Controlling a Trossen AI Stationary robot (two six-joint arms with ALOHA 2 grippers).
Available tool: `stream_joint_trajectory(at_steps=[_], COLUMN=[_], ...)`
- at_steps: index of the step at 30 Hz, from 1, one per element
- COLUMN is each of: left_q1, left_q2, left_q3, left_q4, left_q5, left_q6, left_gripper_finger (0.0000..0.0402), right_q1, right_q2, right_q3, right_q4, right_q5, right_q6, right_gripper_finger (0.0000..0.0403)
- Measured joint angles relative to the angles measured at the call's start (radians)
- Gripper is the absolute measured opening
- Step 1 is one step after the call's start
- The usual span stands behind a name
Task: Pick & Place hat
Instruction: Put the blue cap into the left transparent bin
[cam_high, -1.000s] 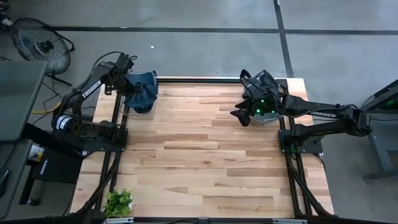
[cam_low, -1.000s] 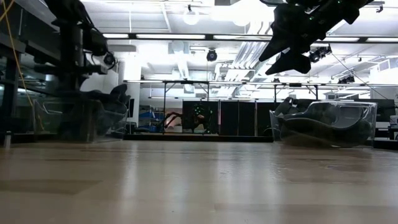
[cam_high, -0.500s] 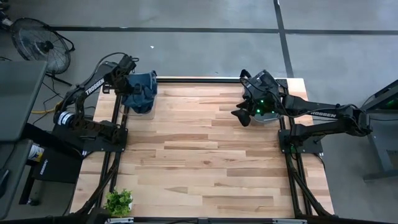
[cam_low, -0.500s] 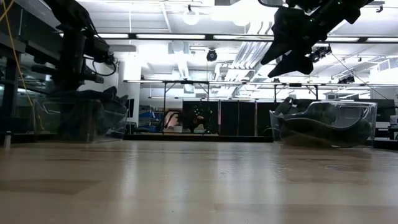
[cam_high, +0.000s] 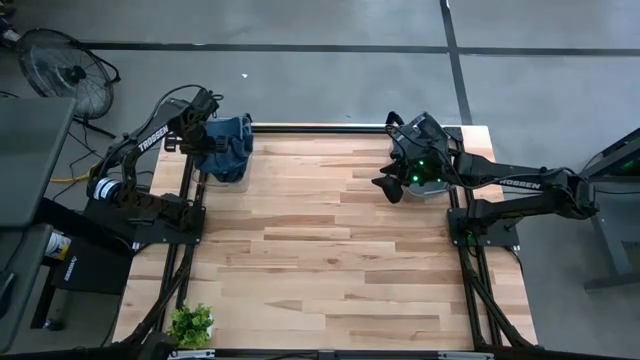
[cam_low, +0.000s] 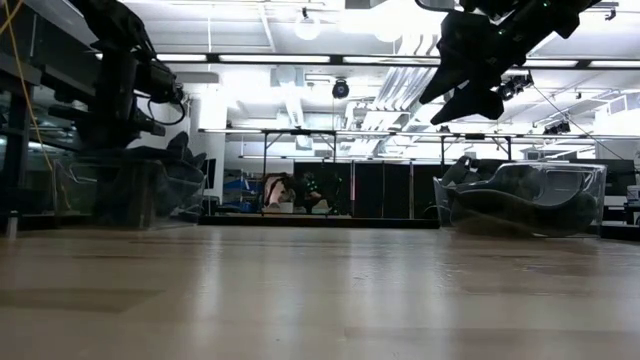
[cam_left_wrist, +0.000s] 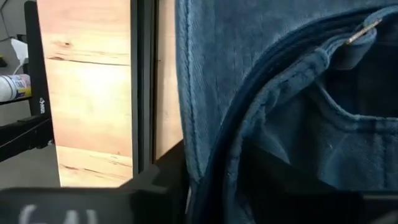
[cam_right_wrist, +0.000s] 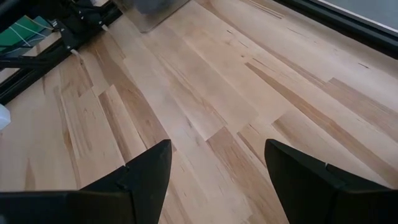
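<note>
The hat's far edge (cam_low: 180, 142) stands above the clear bin's rim, so my left gripper should release the hat's brim, close and press down inside the hat (cam_high: 234, 140).
A blue denim hat (cam_high: 230, 148) lies bunched at the table's far left corner, in a clear bin that shows in the low view (cam_low: 120, 190). My left gripper (cam_high: 208, 138) is right at the hat's left side. The hat's seamed cloth (cam_left_wrist: 261, 81) fills the right half of the left wrist view. My right gripper (cam_high: 385, 185) hangs open and empty, high above the table (cam_low: 465, 95) at the far right. Its two fingers stand apart over bare wood (cam_right_wrist: 214, 174).
A clear bin (cam_low: 525, 195) holding dark hats stands at the far right, under my right arm (cam_high: 430, 178). A small green plant (cam_high: 190, 325) sits at the near left corner. The wooden tabletop (cam_high: 330, 260) lies bare between them. A fan (cam_high: 60, 65) stands on the floor beyond the left arm.
My left arm has shifted a little toward the table's far edge while staying at the blue hat.
</note>
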Motion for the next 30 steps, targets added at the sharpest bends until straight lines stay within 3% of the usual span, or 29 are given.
stream_joint_trajectory(at_steps=[7,13,23,30], left_q1=[0.000,0.000,0.000,0.000], left_q2=[0.000,0.000,0.000,0.000], left_q3=[0.011,0.078,0.177,0.192], left_q4=[-0.033,-0.068,-0.178,-0.220], left_q5=[0.020,0.022,0.046,0.081], left_q6=[0.000,0.005,0.048,0.125], left_gripper_finger=[0.0184,0.0199,0.0194,0.0137], right_q1=[0.000,0.000,0.000,0.000], right_q2=[0.000,0.000,0.000,0.000], right_q3=[0.000,0.000,0.000,0.000], right_q4=[-0.001,-0.002,-0.008,-0.007], right_q5=[-0.007,-0.023,-0.024,-0.024], right_q6=[0.000,0.000,0.000,-0.008], right_gripper_finger=[0.0252,0.0252,0.0252,0.0252])
